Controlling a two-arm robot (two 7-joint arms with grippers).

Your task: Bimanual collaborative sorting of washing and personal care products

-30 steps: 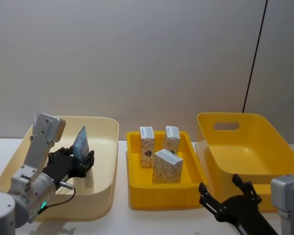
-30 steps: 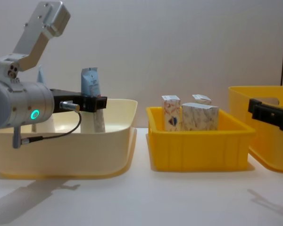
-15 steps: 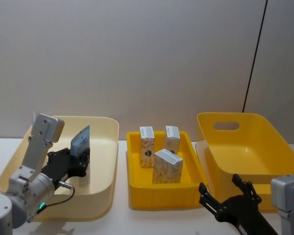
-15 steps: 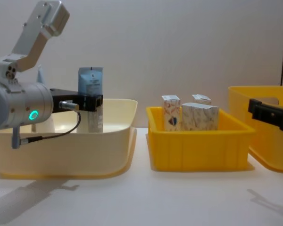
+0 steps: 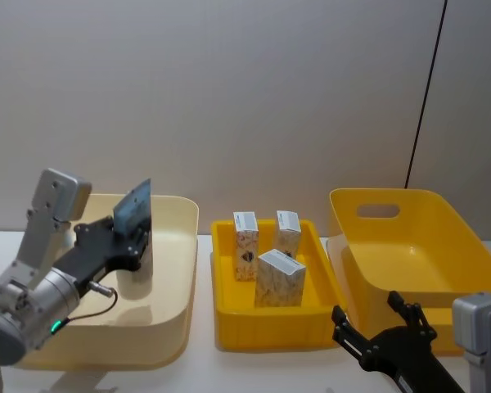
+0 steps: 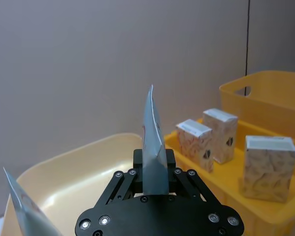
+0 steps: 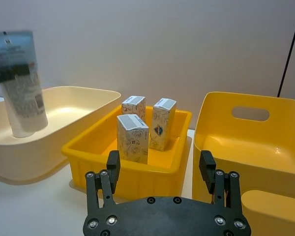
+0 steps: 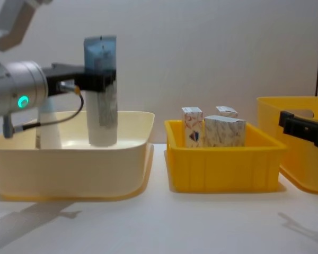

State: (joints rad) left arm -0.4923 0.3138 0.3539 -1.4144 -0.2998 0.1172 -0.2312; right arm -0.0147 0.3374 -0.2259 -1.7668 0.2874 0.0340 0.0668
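Note:
The pale blue squeeze tube (image 5: 134,209) will stand up by itself when I put it in the large yellow bin, because the cap end (image 5: 135,285) is wide.
My left gripper (image 5: 133,243) is shut on a pale blue squeeze tube (image 5: 136,233), held upright with its crimped end up above the cream bin (image 5: 186,254). From the chest, the tube (image 8: 100,98) hangs with its cap end just inside the bin (image 8: 69,169), the gripper (image 8: 98,82) clamping its upper part. A whitish cone-shaped tube (image 8: 49,129) stands in that bin to the left of it. Three marbled cartons (image 5: 280,278) (image 5: 245,233) (image 5: 287,232) stand in the small yellow bin (image 5: 270,329). My right gripper (image 7: 160,167) stands open near the front right, holding nothing.
A large yellow bin (image 5: 417,246) with a handle slot sits at the right, its wall close behind the right gripper (image 8: 302,127). The three bins stand side by side with narrow gaps. Bare white table lies in front of them.
The left gripper has lifted the blue tube upward from low inside the cream bin, and the arm has swung up with it. The right arm has not moved.

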